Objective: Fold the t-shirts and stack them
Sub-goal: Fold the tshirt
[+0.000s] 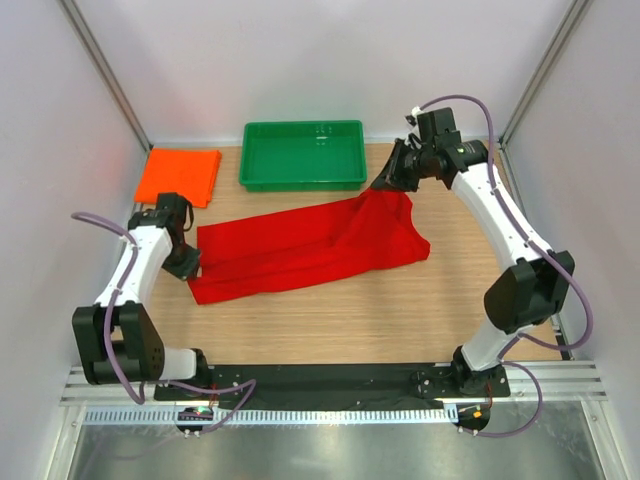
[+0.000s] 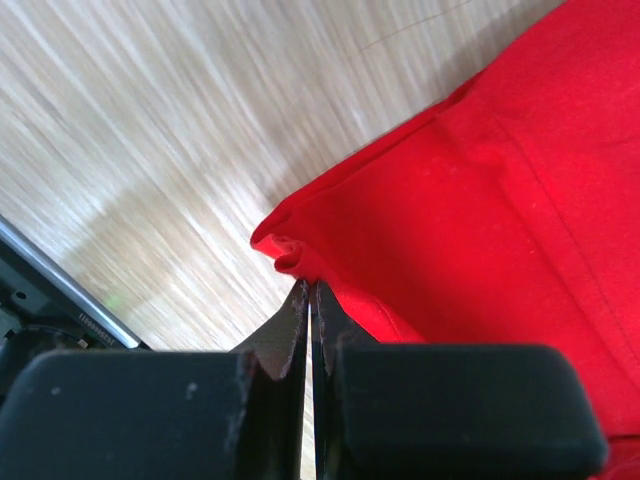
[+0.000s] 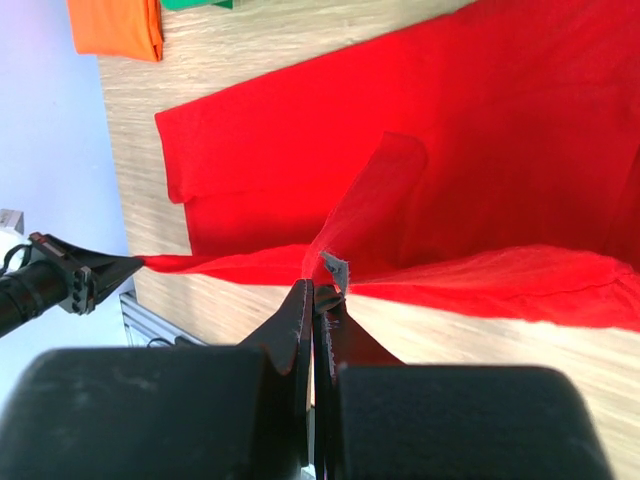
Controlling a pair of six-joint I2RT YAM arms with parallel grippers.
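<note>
The pinched hem [image 3: 225, 264] is straight and low beside the red t-shirt's flat layer. My left gripper keeps pulling it there and releases at that layer's side edge [image 3: 192, 228].
The red t-shirt [image 1: 310, 245] lies stretched across the middle of the table, partly folded over itself. My left gripper [image 1: 190, 264] is shut on its left edge, low over the wood. In the left wrist view the jaws [image 2: 311, 292] pinch a bunched red hem [image 2: 480, 200]. My right gripper [image 1: 384, 184] is shut on the shirt's far right corner and holds it raised. In the right wrist view the fingertips [image 3: 318, 292] clamp red cloth [image 3: 450, 120] with a small grey tag beside them. The orange t-shirt [image 1: 180, 175] lies folded at the back left, also seen as an orange patch [image 3: 115, 25].
A green plastic tray [image 1: 303, 153] stands at the back centre, between the orange shirt and the right arm. White walls enclose the table on three sides. Bare wood [image 1: 330, 320] shows in front of the red shirt, up to the black base rail [image 1: 320, 378].
</note>
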